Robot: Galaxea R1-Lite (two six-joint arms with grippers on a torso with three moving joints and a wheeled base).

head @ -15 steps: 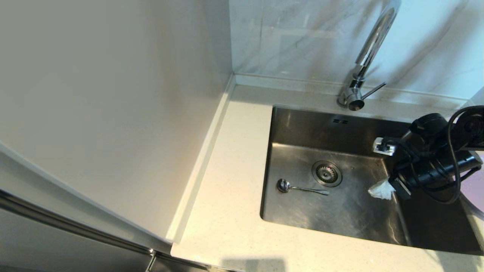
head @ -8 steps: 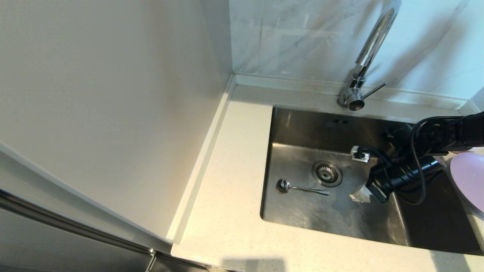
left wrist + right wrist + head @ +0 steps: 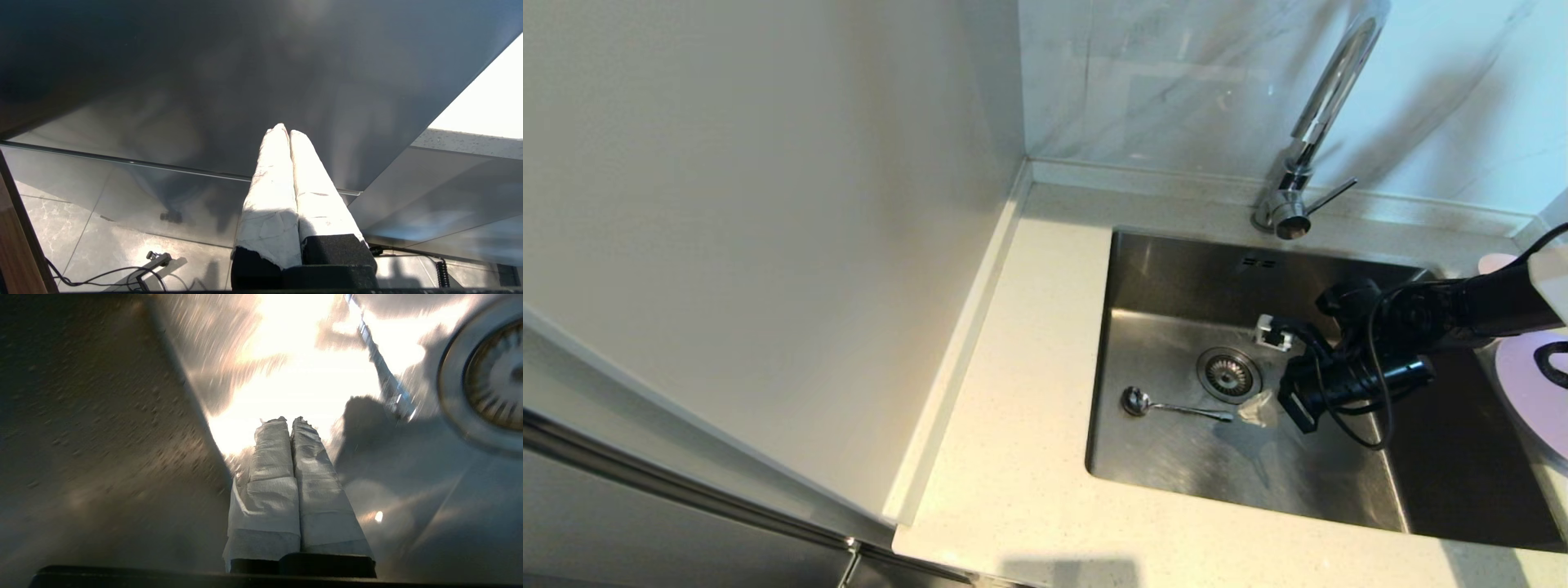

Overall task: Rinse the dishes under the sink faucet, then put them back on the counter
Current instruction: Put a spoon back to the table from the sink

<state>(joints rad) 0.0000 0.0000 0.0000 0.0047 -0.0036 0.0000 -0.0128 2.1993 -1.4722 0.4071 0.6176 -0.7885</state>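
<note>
I should go on moving my right gripper over the end of the spoon's handle before I open it around that end, because the handle lies clear of the drain strainer and points toward that gripper.
A small metal spoon lies on the floor of the steel sink, just left of the drain strainer. My right gripper hovers low in the basin near the tip of the spoon's handle, its paper-wrapped fingers shut with nothing between them. The lilac plate rests on the counter at the right edge, and a sliver of the pink bowl shows behind the arm. The chrome faucet stands behind the sink. My left gripper is shut and parked in front of the grey cabinet.
Cream speckled counter runs along the sink's left and front. A white cabinet side rises at the left, a marble backsplash behind. The faucet's side lever points right. Black cables loop off my right arm.
My right arm has moved left and down across the basin, bringing its fingers from the sink's right side to the end of the spoon's handle. The plate and bowl have come into view.
</note>
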